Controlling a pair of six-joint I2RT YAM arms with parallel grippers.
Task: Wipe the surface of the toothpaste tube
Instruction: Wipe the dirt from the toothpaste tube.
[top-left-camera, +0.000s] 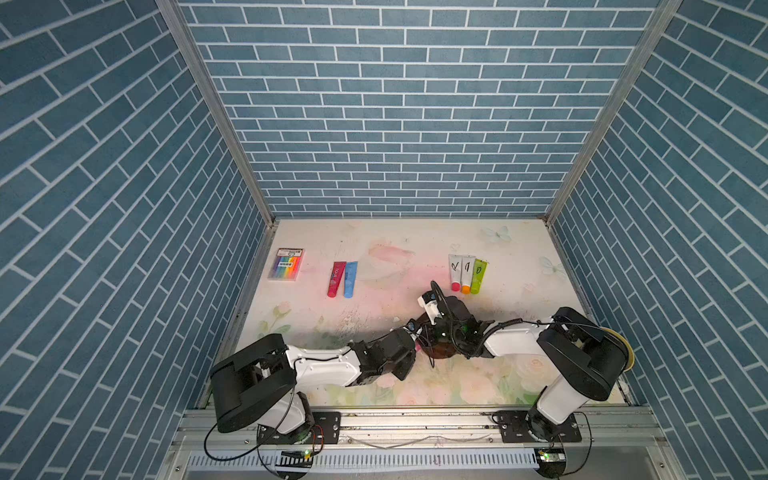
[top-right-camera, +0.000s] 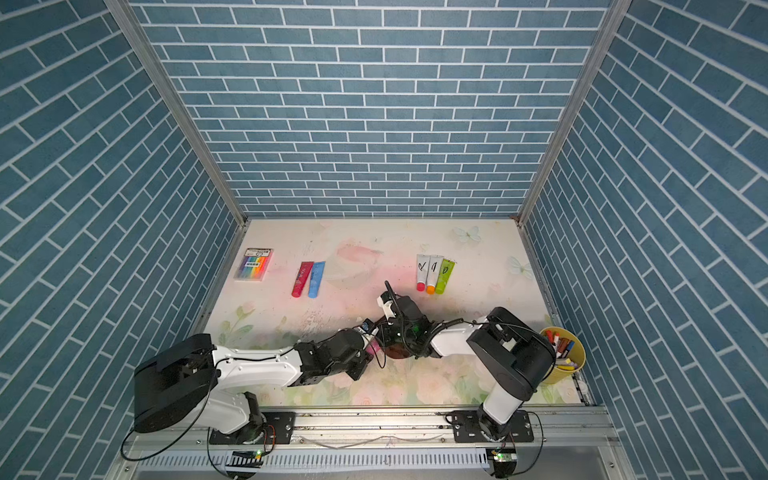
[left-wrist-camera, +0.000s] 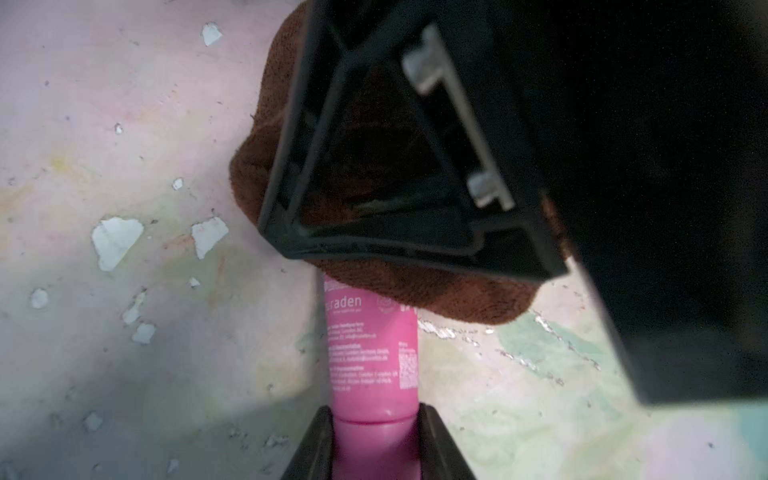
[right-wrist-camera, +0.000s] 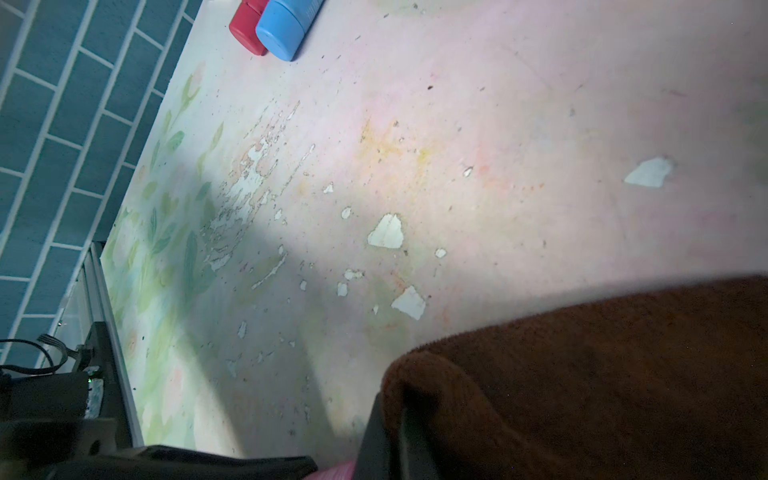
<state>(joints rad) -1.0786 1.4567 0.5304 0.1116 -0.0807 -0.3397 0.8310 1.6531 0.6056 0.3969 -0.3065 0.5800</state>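
The brown cloth hides the tube's far end while the printed part (left-wrist-camera: 370, 349) is uncovered. My right gripper should pull the cloth back toward the cap (left-wrist-camera: 376, 449).
The pink toothpaste tube (left-wrist-camera: 372, 353) lies low over the table near the middle front. My left gripper (left-wrist-camera: 374, 419) is shut on its cap end, one finger on each side. A brown cloth (left-wrist-camera: 457, 299) covers the tube's far end. My right gripper (right-wrist-camera: 392, 432) is shut on that cloth (right-wrist-camera: 602, 374), which hides most of its fingers. A sliver of the pink tube (right-wrist-camera: 336, 471) shows below the cloth. In both top views the two grippers meet over the cloth (top-left-camera: 440, 351), and a bit of the pink tube (top-right-camera: 374, 347) shows at the left gripper's tip.
A red tube (top-left-camera: 336, 279) and a blue tube (top-left-camera: 350, 279) lie side by side at the back left, next to a marker pack (top-left-camera: 286, 264). Three tubes with drawn marks (top-left-camera: 467, 273) lie at the back right. A yellow cup of markers (top-right-camera: 563, 353) stands behind the right arm.
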